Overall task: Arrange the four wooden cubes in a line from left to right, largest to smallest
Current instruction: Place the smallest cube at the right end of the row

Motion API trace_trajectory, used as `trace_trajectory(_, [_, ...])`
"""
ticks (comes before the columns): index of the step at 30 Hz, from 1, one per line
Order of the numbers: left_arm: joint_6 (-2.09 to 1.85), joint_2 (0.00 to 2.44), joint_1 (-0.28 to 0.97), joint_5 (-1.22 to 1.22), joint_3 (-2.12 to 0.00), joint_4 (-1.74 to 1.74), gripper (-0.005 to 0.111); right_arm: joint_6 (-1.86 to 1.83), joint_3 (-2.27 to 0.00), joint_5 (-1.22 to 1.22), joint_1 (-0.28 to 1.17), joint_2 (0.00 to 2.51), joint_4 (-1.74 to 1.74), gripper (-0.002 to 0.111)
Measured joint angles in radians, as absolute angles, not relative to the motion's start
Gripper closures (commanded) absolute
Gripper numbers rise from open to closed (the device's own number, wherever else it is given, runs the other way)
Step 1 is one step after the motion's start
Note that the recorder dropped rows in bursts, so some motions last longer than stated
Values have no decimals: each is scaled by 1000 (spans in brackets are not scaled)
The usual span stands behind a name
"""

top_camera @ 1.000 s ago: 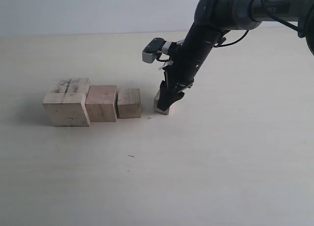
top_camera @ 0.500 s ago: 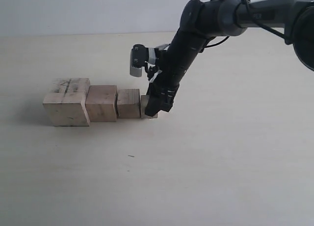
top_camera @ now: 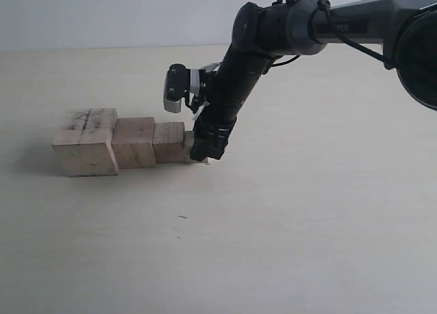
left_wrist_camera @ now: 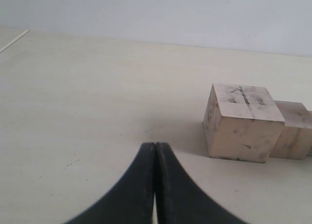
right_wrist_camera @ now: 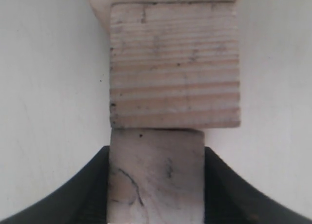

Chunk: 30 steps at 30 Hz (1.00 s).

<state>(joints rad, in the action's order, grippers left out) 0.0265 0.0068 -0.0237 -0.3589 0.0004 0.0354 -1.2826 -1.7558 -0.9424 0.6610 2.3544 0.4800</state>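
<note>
A thin seam (right_wrist_camera: 157, 129) separates the smallest cube from the third cube, so next my right gripper opens, moves back, closes and pushes the smallest cube's loose end (top_camera: 207, 160) inward.
The four wooden cubes sit in a touching row on the table. The largest cube (top_camera: 82, 150) (left_wrist_camera: 243, 124), with dark scribbles on top, is at the left end. Then come the second cube (top_camera: 134, 143) (left_wrist_camera: 292, 131) and the third cube (top_camera: 168, 142) (right_wrist_camera: 174, 63). The smallest cube (top_camera: 188, 150) (right_wrist_camera: 156, 180) is at the right end, pressed against the third and largely hidden by my right gripper (top_camera: 207, 150) (right_wrist_camera: 156, 156), which is shut on it. My left gripper (left_wrist_camera: 155, 146) is shut and empty, in front of the row and out of the exterior view.
The pale table (top_camera: 287, 225) stretches bare to the front and right of the row. The right arm (top_camera: 273, 27) reaches in from the upper right, over the table behind the row. A light wall (top_camera: 102, 13) runs along the back.
My right gripper has carried the smallest cube leftward until it meets the third cube. The whole row has slid a little to the left.
</note>
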Motion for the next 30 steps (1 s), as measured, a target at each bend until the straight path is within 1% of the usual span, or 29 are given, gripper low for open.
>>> trace_trajectory(3, [26,7,-24,-359,0,35,107,-1268,-1756,-940,661,2354,476,88])
trace_trajectory(4, [26,7,-24,-359,0,35,107,-1268,-1756,-940,661,2354,474,80])
trace_trajectory(5, [26,7,-24,-359,0,35,107,-1266,-1756,-940,663,2354,475,76])
trace_trajectory(6, [26,7,-24,-359,0,35,107,-1266,-1756,-940,663,2354,475,65])
trace_trajectory(7, [26,7,-24,-359,0,35,107,-1265,-1756,-940,663,2354,475,59])
trace_trajectory(9, [26,7,-24,-359,0,35,107,-1261,-1756,-936,663,2354,463,37])
trace_trajectory(11, [26,7,-24,-359,0,35,107,-1242,-1754,-929,663,2357,444,29])
trace_trajectory(16, [26,7,-24,-359,0,35,107,-1106,-1754,-908,663,2299,402,29])
trace_trajectory(21, [26,7,-24,-359,0,35,107,-930,-1754,-938,663,2260,280,37])
trace_trajectory(26, [26,7,-24,-359,0,35,107,-840,-1754,-1026,663,2257,257,51])
trace_trajectory(30, [26,7,-24,-359,0,35,107,-824,-1754,-1074,663,2257,267,67])
